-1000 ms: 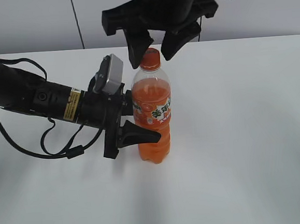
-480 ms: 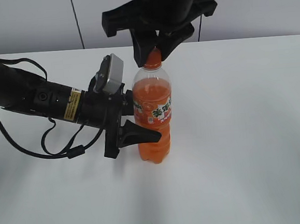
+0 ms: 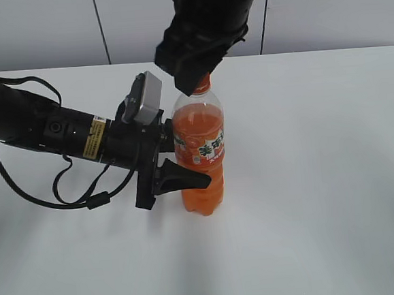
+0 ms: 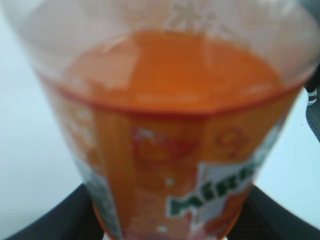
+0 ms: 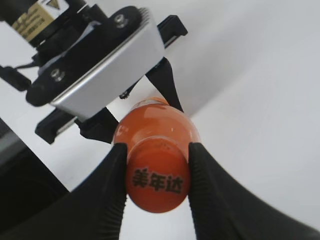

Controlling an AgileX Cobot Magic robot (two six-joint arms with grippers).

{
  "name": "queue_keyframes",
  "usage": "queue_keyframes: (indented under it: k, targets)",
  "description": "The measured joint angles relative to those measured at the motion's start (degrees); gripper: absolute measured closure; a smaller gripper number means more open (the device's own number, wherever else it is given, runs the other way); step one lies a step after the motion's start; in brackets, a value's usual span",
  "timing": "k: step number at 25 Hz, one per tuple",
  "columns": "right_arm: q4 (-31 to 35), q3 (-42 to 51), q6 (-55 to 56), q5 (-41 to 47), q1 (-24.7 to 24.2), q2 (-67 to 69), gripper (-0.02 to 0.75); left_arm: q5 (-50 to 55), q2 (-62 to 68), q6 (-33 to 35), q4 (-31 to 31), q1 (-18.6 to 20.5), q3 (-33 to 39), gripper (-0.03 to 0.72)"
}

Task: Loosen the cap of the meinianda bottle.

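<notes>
My slanted right gripper should twist the cap (image 5: 158, 175) further before it opens, rises and turns back for a new grip, as the orange cap is still between its fingers on the bottle's neck (image 3: 201, 90).
The meinianda bottle (image 3: 200, 154) stands upright on the white table, full of orange drink, and fills the left wrist view (image 4: 170, 115). My left gripper (image 3: 179, 164) is shut on its labelled waist, one black finger (image 3: 183, 179) in front and the other hidden behind. In the left wrist view the fingers (image 4: 50, 222) show at both lower corners against the bottle. From above, my right gripper (image 5: 156, 150) is shut on the orange cap (image 5: 157, 180), its ribbed pads (image 5: 112, 180) pressed on both sides. In the exterior view the right gripper (image 3: 195, 79) hides most of the cap (image 3: 204, 86).
My left arm (image 3: 38, 126) lies across the table's left half with its cables (image 3: 77, 191) looping beside it. The right arm hangs down from the top centre. A pale wall (image 3: 350, 12) runs behind the table's far edge.
My right gripper went from open around the cap to shut on it, then its wrist turned. The left gripper kept its hold on the bottle.
</notes>
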Motion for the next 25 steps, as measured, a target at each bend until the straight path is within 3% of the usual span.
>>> queue_keyframes:
  k: [7,11,21,25]
  targets:
    - [1.08,-0.05,-40.34,1.11,0.00,-0.10,0.455,-0.16,0.00,0.54,0.47,0.00,0.00,0.288]
    - [1.80,-0.05,-55.83,1.11,0.00,-0.10,0.447,-0.10,0.00,0.61,0.42,0.00,0.00,0.288]
    - [2.09,-0.05,-59.21,1.16,0.00,-0.10,0.447,-0.05,0.00,0.61,0.42,0.00,0.00,0.288]
    - [1.59,-0.05,-55.93,0.09,0.00,-0.10,0.346,0.01,0.00,0.39,0.29,0.00,0.00,0.288]
